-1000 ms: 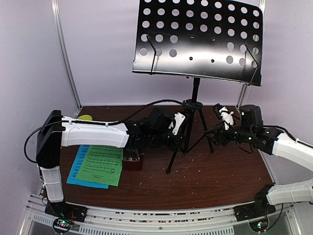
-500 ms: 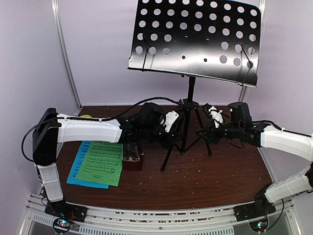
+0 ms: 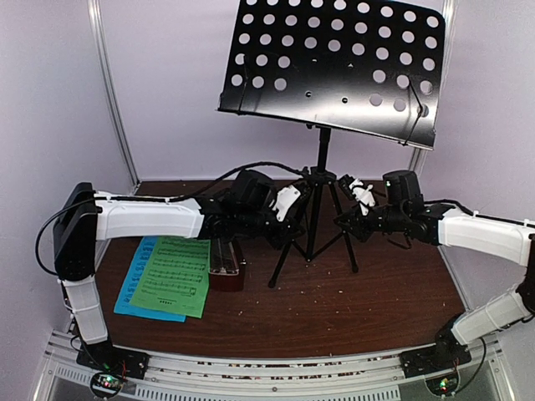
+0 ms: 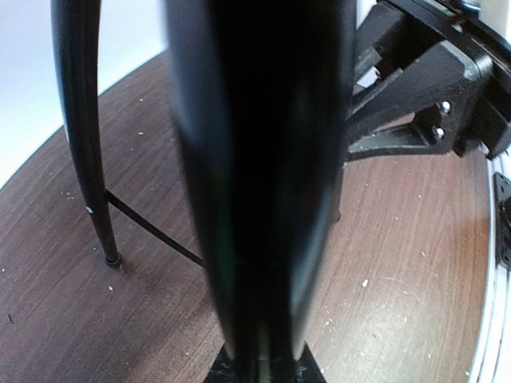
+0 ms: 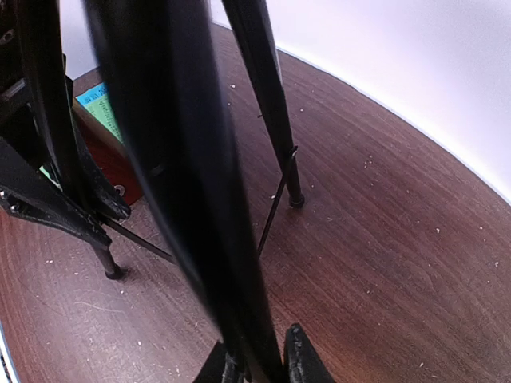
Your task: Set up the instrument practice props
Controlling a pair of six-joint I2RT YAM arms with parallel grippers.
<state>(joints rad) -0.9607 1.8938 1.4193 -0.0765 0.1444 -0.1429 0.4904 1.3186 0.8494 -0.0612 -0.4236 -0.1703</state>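
I should use my left gripper to pull its leg (image 3: 282,261) away from my right gripper, because the music stand's tripod legs (image 3: 313,242) are close together under the wide desk.
The black music stand (image 3: 334,67) stands on its tripod at the back middle of the table, its hole-punched desk high above. My left gripper (image 3: 288,220) is shut on the stand's left leg (image 4: 255,199), which fills the left wrist view. My right gripper (image 3: 344,219) is shut on the right leg (image 5: 184,159), with a fingertip (image 5: 302,359) showing on each side of it. A green sheet of music (image 3: 174,276) lies over a blue sheet (image 3: 129,288) at the front left. The reddish-brown metronome (image 3: 226,263) stands next to them, under my left forearm.
White frame posts (image 3: 113,92) rise at the back corners against the pale walls. A metal rail (image 3: 267,363) runs along the near edge. A black cable (image 3: 251,170) arcs over the left arm. Small crumbs dot the wooden tabletop (image 3: 334,309).
The stand has shifted left with both arms following. My right gripper has narrowed from open onto the right leg. The left gripper has kept its hold.
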